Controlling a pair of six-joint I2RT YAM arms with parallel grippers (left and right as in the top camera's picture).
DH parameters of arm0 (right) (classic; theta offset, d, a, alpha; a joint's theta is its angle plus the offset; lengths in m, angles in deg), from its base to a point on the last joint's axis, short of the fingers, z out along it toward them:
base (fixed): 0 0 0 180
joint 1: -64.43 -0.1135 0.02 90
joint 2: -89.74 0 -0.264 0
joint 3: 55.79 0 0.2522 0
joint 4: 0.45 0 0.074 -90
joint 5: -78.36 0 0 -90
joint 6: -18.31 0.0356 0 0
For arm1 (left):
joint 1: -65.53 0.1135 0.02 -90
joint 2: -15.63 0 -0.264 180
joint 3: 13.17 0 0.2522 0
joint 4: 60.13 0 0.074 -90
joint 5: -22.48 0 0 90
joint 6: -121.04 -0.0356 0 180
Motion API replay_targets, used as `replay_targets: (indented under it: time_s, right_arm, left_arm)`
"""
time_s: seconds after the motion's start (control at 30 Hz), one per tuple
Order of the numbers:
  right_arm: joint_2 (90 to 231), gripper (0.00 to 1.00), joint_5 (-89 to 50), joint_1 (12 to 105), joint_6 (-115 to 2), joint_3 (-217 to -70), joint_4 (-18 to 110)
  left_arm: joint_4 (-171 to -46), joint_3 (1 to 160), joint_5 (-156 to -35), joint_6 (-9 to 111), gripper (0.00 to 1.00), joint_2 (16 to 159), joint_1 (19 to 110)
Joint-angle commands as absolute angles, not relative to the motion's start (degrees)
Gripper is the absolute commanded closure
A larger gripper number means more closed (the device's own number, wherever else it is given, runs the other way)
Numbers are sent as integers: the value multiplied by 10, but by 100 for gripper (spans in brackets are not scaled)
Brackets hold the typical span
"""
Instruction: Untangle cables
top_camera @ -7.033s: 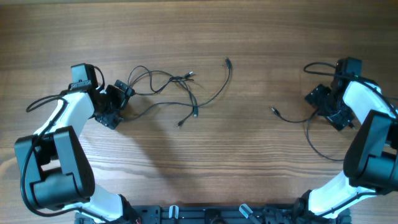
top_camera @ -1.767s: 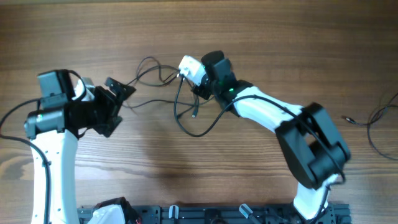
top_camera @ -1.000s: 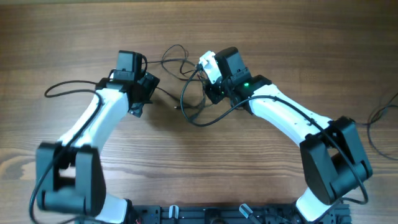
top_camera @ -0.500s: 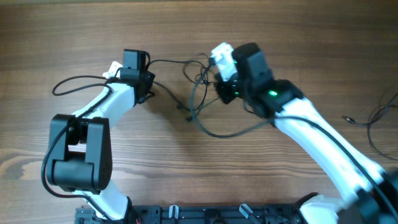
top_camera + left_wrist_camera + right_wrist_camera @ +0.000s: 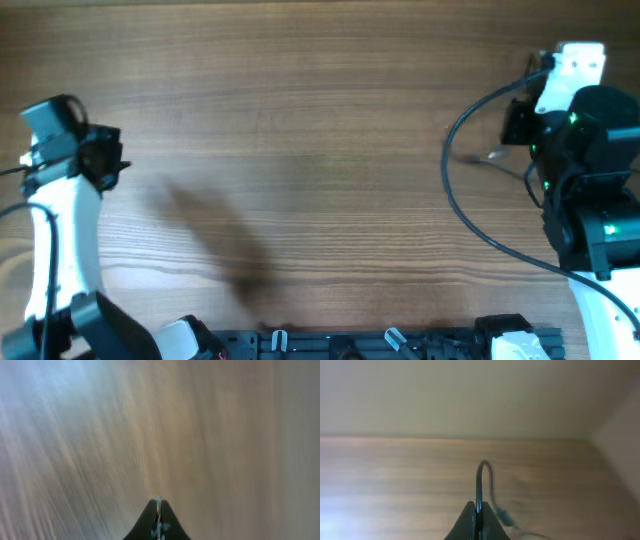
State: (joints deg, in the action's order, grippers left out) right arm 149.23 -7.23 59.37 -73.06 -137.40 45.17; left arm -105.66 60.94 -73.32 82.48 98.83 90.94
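The cable in my right gripper (image 5: 492, 163) is too far away for my left gripper to reach, so next my right gripper puts the cable down across the clear middle of the table (image 5: 345, 155) first.
Only one of the cables (image 5: 447, 175) shows in the overhead view. It is a short, blurred black piece on the right, by my right gripper (image 5: 518, 122). A small plug (image 5: 492, 156) shows on it. In the right wrist view my right gripper (image 5: 479, 509) is shut on this cable (image 5: 480, 480), which arches up out of the jaws. A blurred plug (image 5: 505, 516) hangs beside them. My left gripper (image 5: 108, 160) is at the far left. In the blurred left wrist view that gripper (image 5: 159, 510) is shut, with only a thin pale sliver between the tips.
The wooden table (image 5: 300, 120) fills the overhead view. A black rail (image 5: 340, 345) with the arm bases runs along its front edge. In the right wrist view the table's far edge (image 5: 420, 436) meets a plain wall.
Both arms have swung apart: the left one to the far left, the right one to the far right, taking a cable with it. The left gripper has shut. No tangle remains at the centre.
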Motion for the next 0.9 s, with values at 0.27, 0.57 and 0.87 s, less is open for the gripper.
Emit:
replay_targets:
  time_s: [0.27, 0.57, 0.87]
  right_arm:
    - [1594, 95, -394, 405, -728, -1372, 336]
    - [1633, 96, -304, 209, -892, -1372, 419]
    - [1646, 0, -173, 220, -877, -1371, 439]
  left_arm:
    - [-1084, 613, -975, 762, 65, 990, 858]
    - [-1083, 613, -949, 762, 56, 990, 833]
    - [-1083, 613, -949, 762, 32, 990, 833]
